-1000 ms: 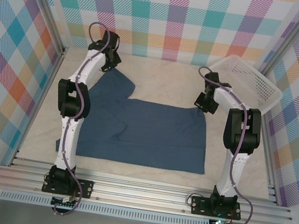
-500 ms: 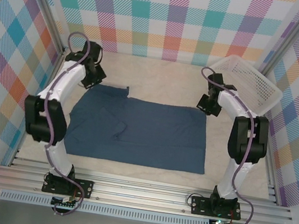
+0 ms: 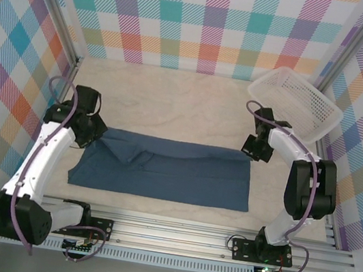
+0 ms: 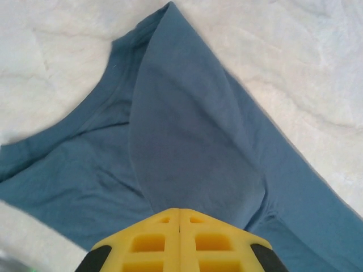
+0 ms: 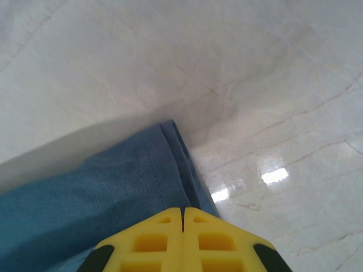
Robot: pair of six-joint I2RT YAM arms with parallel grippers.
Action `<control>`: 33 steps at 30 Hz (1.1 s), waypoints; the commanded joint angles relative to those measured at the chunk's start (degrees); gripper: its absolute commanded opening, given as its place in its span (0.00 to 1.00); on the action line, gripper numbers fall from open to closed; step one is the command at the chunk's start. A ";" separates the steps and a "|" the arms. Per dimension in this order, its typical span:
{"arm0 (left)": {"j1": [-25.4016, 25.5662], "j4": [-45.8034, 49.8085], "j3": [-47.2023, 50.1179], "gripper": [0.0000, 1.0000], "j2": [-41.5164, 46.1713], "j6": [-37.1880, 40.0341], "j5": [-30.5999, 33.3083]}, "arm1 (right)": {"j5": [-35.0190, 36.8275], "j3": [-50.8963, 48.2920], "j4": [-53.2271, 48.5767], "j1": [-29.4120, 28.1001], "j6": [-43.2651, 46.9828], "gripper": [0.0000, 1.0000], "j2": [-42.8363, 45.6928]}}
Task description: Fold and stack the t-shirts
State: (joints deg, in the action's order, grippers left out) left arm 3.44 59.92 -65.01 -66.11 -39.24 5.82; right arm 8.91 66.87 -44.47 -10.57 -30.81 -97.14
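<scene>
My right gripper should keep pulling the shirt's upper layer (image 5: 170,158), which it holds at the bottom hem, toward the shirt's near edge (image 3: 237,210) until it lies flat, and then let go.
The dark navy t-shirt (image 3: 175,173) lies on the table as a long, low band folded over on itself. A small ridge of cloth shows near its upper left. My left gripper (image 3: 93,136) is at the shirt's upper left corner, and in the left wrist view its yellow fingers (image 4: 153,238) are shut, with a lifted flap of the shirt (image 4: 187,147) running out from them. My right gripper (image 3: 255,151) is at the upper right corner. Its fingers (image 5: 153,241) are shut on the hemmed edge of the shirt (image 5: 113,192).
A white mesh basket (image 3: 298,99) sits tilted in the far right corner, just beyond the right arm. Bare pale table (image 3: 173,103) stretches behind the shirt up to the plaid walls. The metal rail (image 3: 166,234) runs along the near edge.
Both grippers have pulled the shirt's far edge toward the near side, folding it into a narrower band. The left arm has swung from the far left corner down to the near left.
</scene>
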 commanded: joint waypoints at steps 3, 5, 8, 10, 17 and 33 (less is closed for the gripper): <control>-1.01 4.73 -0.15 0.00 3.01 -1.66 1.13 | 0.26 -1.89 -1.71 -0.29 -0.65 0.00 3.61; -1.18 5.89 -0.76 0.00 3.45 -1.78 0.84 | 0.28 -2.18 -2.09 -0.24 -0.67 0.00 4.30; -1.32 7.69 -1.43 0.00 4.37 -1.89 0.81 | 0.84 -2.66 -2.88 -0.33 -0.67 0.00 5.27; -1.27 9.02 -1.48 0.00 5.33 -1.51 1.56 | 1.10 -3.16 -3.34 -0.33 -0.57 0.00 5.96; -1.64 10.26 1.46 0.00 7.97 -0.48 3.23 | 0.46 -7.58 -4.84 -0.46 -1.74 0.00 9.02; -1.61 10.23 8.65 0.00 11.69 -1.95 3.89 | 0.11 -12.12 -4.13 -0.87 -2.57 0.00 8.90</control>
State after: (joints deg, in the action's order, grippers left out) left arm 2.48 68.90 -57.60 -55.72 -40.71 8.69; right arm 8.69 55.05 -47.48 -11.22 -32.53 -88.75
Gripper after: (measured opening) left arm 0.046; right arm 0.048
